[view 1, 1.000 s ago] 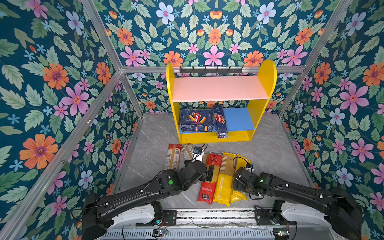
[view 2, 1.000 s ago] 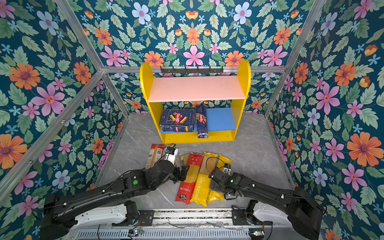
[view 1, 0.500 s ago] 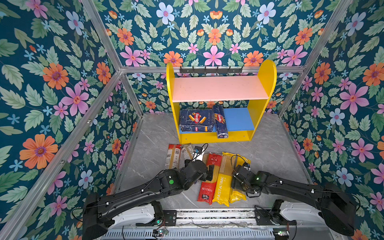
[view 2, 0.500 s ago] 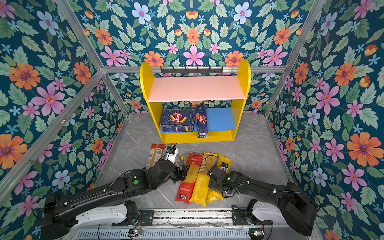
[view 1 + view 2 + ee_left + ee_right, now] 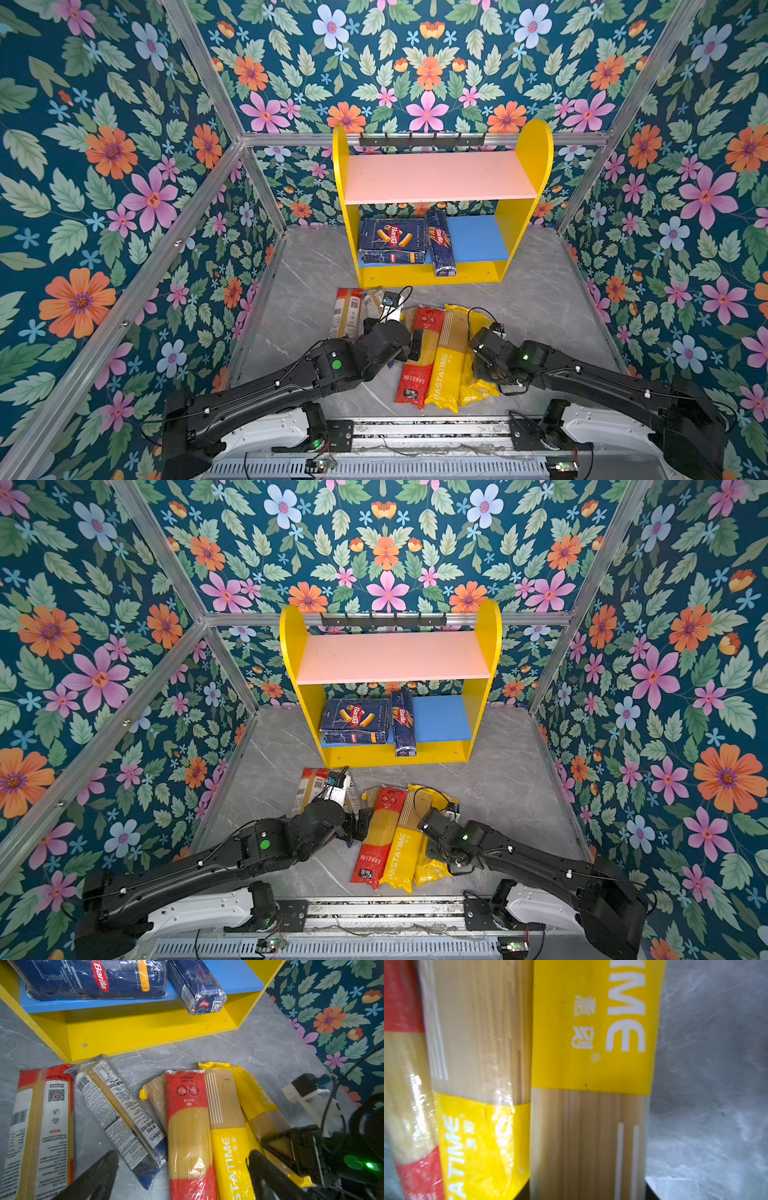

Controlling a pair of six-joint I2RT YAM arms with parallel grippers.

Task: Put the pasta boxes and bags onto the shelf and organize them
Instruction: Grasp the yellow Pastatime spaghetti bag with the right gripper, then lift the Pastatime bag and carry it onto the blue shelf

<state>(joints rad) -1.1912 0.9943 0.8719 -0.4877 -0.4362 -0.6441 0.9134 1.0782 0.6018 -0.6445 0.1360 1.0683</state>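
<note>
My right gripper has its fingers on both long sides of its yellow bag (image 5: 590,1132). It should keep going to the blue board's open part (image 5: 473,237) and let go beside the narrow box.
The shelf (image 5: 536,166) stands at the back. Two dark blue pasta boxes lie on its blue lower board: a wide one (image 5: 392,241) and a narrow one (image 5: 439,245). Several bags lie on the floor in front. My right gripper (image 5: 586,1192) is shut on the rightmost yellow PASTATIME bag (image 5: 591,1043), its jaws against both long sides. Beside that bag lie another yellow bag (image 5: 449,361) and a red-ended bag (image 5: 419,357). My left gripper (image 5: 182,1176) stands open high over the red-ended bag (image 5: 189,1126). A clear bag with a dark blue end (image 5: 120,1113) and a second red-ended bag (image 5: 41,1126) lie further left.
The pink upper board (image 5: 436,176) holds nothing, and the right part of the blue board (image 5: 478,239) is bare. Floral walls close in on three sides. A grey marble floor (image 5: 540,299) stretches to the right of the bags. The two wrists are close together over the bags.
My right gripper's jaws have closed in from wide open onto the rightmost yellow bag, and that wrist has edged slightly right. The left arm has edged slightly left, open.
</note>
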